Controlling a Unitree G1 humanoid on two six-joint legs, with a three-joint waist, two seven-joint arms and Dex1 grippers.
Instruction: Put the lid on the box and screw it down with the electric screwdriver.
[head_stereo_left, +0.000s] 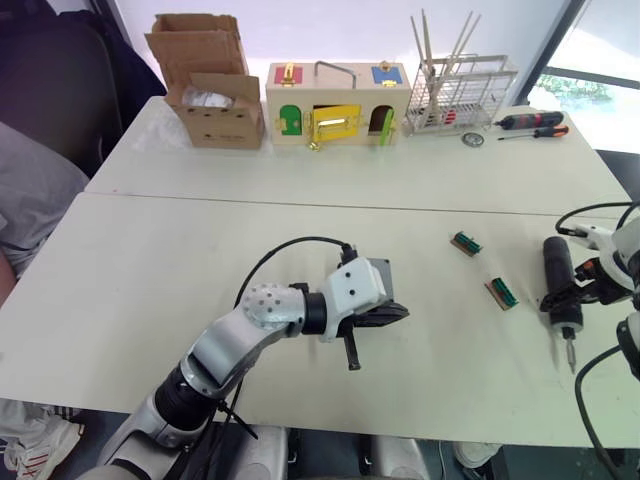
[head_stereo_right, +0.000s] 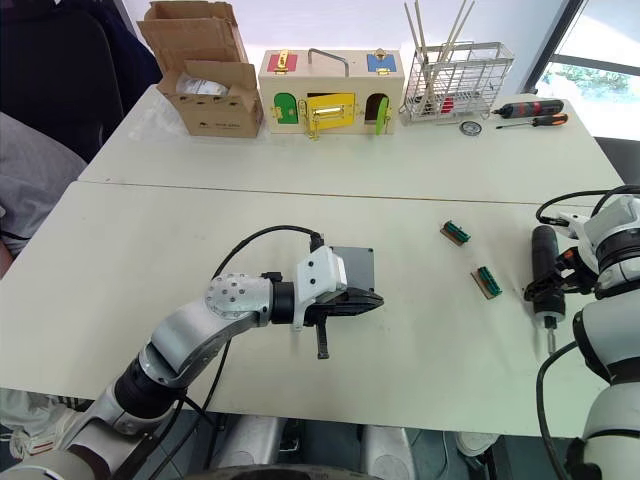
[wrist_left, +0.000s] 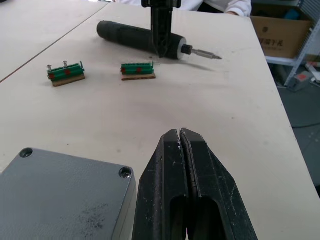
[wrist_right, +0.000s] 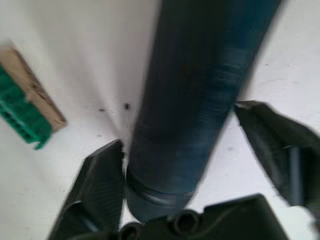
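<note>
The robot's right gripper has its fingers on both sides of the electric screwdriver's body (head_stereo_left: 566, 310) near the bit, so the electric screwdriver's long handle (head_stereo_left: 556, 262) will stick up above that gripper when the robot carries it over.
The grey box (head_stereo_left: 378, 272) stands mid-table with the grey lid (wrist_left: 65, 192) lying flat on top of it, screw heads showing in two of the lid's corners. My left gripper (wrist_left: 179, 133) is shut and empty, its fingers raised to about the height of the box's top by its near-right side. Far to the right the electric screwdriver (head_stereo_left: 557, 265) lies on the table, its metal bit pointing toward the front edge. My right gripper (wrist_right: 179, 125) is open and straddles the driver's black barrel (wrist_right: 210, 65), one finger on each side.
Two green terminal blocks (head_stereo_left: 466, 243) (head_stereo_left: 502, 292) lie between the box and the driver. Along the back stand a cardboard box (head_stereo_left: 210, 85), a wooden box with coloured doors (head_stereo_left: 335, 105), a wire rack (head_stereo_left: 460, 95) and hand screwdrivers (head_stereo_left: 535, 122). A person (head_stereo_left: 30, 200) sits at the left.
</note>
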